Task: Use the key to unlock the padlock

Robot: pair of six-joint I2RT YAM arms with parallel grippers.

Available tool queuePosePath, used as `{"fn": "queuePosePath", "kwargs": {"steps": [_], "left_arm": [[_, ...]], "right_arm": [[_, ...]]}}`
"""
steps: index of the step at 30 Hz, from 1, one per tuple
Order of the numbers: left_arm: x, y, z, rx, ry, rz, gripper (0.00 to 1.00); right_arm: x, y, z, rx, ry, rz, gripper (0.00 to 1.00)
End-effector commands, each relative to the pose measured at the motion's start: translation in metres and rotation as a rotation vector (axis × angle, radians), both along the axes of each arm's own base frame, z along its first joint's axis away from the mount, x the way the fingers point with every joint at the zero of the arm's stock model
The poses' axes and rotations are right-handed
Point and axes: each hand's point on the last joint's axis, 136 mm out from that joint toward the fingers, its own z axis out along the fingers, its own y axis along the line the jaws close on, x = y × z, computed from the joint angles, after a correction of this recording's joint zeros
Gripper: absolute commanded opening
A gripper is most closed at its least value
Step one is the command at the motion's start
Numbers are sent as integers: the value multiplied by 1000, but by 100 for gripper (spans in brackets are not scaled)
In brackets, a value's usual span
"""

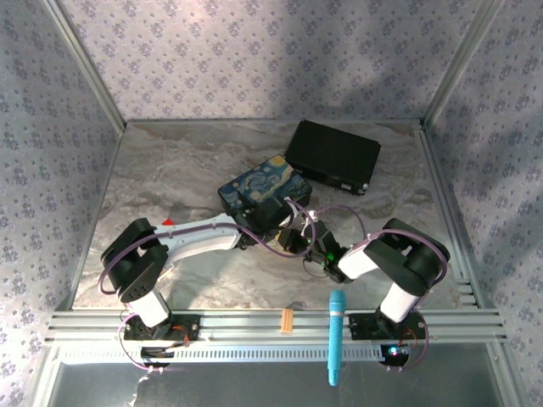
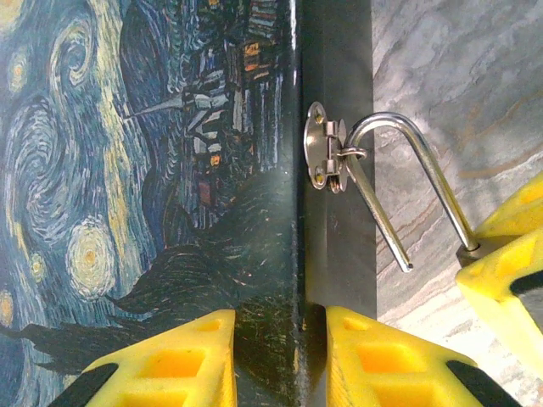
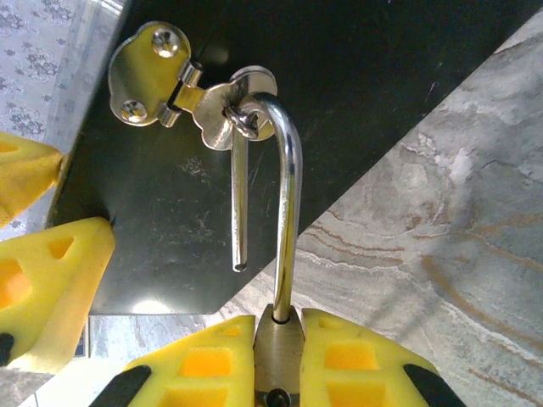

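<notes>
The shackle's bend is hooked on the hasp (image 3: 257, 108), and the shackle's loose end faces back. Next, my right gripper pushes the padlock forward to make that end (image 3: 240, 264) slide out.
The padlock (image 3: 278, 356) has its brass body pinched between the fingers of my right gripper (image 3: 278, 373), which is shut on it. Its silvery shackle (image 3: 288, 170) stands open, the free end out of the body, and still hooks through the small metal hasp (image 3: 170, 76) on the dark side of the blue painted box (image 2: 127, 170). My left gripper (image 2: 280, 356) grips the box at its edge, a finger on either side. In the left wrist view the shackle (image 2: 407, 170) hangs from the hasp (image 2: 322, 157). The key is hidden.
In the top view both grippers meet at the near edge of the box (image 1: 263, 191). A black case (image 1: 333, 157) lies behind it. A small red block (image 1: 167, 223) is beside the left arm. A tan peg (image 1: 287, 320) and a blue cylinder (image 1: 336, 335) rest on the front rail.
</notes>
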Motion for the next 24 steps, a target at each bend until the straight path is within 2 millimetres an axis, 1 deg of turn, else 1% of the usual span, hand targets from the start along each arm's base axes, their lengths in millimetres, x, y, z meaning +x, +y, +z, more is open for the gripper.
{"fn": "queuePosePath", "kwargs": {"steps": [1,4,7,10,13,18,21,24], "left_arm": [[-65,44,-80,219,320,-56,24],[-68,44,-82,218,322,-58,24],[-71,44,-82,218,323,-57,24],[-73,43,-82,216,325,-60,24],[-76,45,-82,220,325,-60,24],[-79,47,-81,234,312,-64,24],[-79,49,-81,235,305,-58,24],[-74,51,-80,243,285,-45,24]], "right_arm": [[39,-11,43,136,-120,-141,0],[46,-12,41,205,-91,-151,0],[53,-17,33,267,-51,-172,0],[56,-21,30,308,-41,-178,0],[55,-22,30,301,-38,-176,0],[60,-25,37,310,-37,-169,0],[60,-20,32,272,-6,-138,0],[51,-10,17,228,51,-96,0]]}}
